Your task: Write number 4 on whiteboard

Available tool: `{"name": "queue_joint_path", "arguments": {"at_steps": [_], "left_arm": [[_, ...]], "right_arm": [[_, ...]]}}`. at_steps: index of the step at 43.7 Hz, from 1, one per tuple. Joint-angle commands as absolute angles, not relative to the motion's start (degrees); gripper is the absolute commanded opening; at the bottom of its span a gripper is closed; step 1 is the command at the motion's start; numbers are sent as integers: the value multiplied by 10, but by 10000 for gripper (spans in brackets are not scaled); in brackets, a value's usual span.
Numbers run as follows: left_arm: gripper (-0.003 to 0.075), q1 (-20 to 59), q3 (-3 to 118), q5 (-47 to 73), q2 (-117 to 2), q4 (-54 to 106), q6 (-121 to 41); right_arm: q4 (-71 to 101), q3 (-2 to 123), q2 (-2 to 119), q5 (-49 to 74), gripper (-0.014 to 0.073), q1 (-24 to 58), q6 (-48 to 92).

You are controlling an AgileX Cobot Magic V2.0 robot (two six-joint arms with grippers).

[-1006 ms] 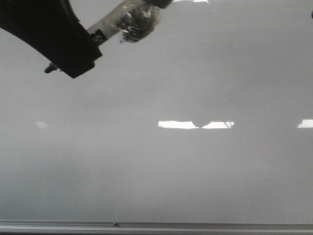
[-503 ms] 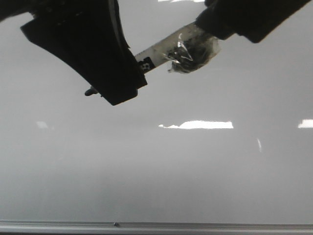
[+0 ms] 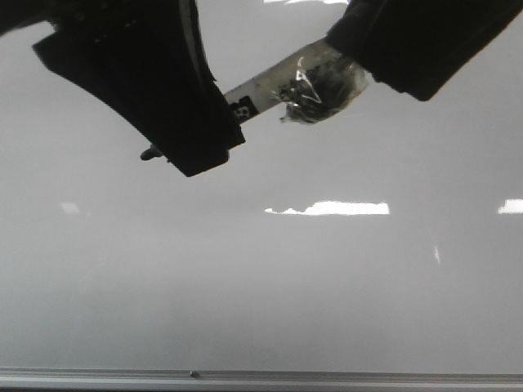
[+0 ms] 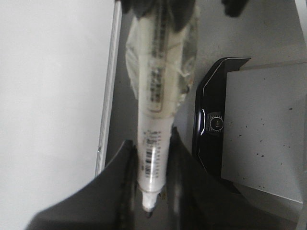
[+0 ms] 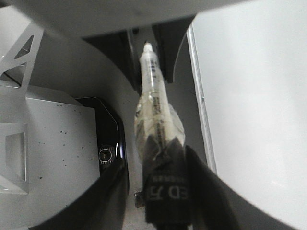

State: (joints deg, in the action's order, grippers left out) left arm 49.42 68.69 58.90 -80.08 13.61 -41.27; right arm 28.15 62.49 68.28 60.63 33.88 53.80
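Observation:
My left gripper is blocking the marker's front part (image 4: 152,160). It should open and back out of the way while my right gripper holds the black rear end (image 5: 168,192) for writing.
The whiteboard (image 3: 261,286) fills the front view, pale grey and glossy; no number 4 shows on it. A white marker (image 3: 265,86) with a clear tape wad round its barrel spans the two grippers above the board. My left gripper (image 3: 176,155) is shut on the marker's front part (image 4: 153,96), and the bare tip sticks out past its fingers. My right gripper (image 3: 368,49) stands round the marker's black rear end (image 5: 163,187) with a gap on one side, open. The board's metal edge runs beside the marker in both wrist views.
A thin metal rail (image 3: 261,377) closes the board's near edge. Off the board stand a black device with a round lens (image 4: 216,124) and a grey speckled surface (image 4: 264,120). A white bracket frame (image 5: 19,62) sits at that side too.
Both grippers and the marker came down and to the right over the board, then stopped. In the last half second the right gripper's lower finger spread away while the marker stayed still.

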Motion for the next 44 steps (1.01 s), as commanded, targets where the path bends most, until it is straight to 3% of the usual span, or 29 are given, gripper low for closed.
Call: {"name": "queue_joint_path", "arguments": {"at_steps": [1,11,19,24,29,32,35,44], "left_arm": [[-20,498,707,571,-784,146,-412],[-20,498,707,570,-784,146,-412],[-6,498,707,564,-784,146,-412],[127,498,707,555,-784,146,-412],[380,498,707,553,-784,146,-411],[475,495,707,554,-780,144,-409],[507,488,707,559,-768,141,-400],[493,440,707,558,-707,131,-357]], "right_arm": [[296,644,673,596,304,340,542],[308,644,673,586,296,340,536],[308,644,673,586,95,340,535],[308,644,673,586,8,340,535],[308,644,673,588,-21,340,535],[305,644,673,588,-21,340,527],[286,645,671,589,-21,340,507],[140,693,656,635,-21,339,356]]}}
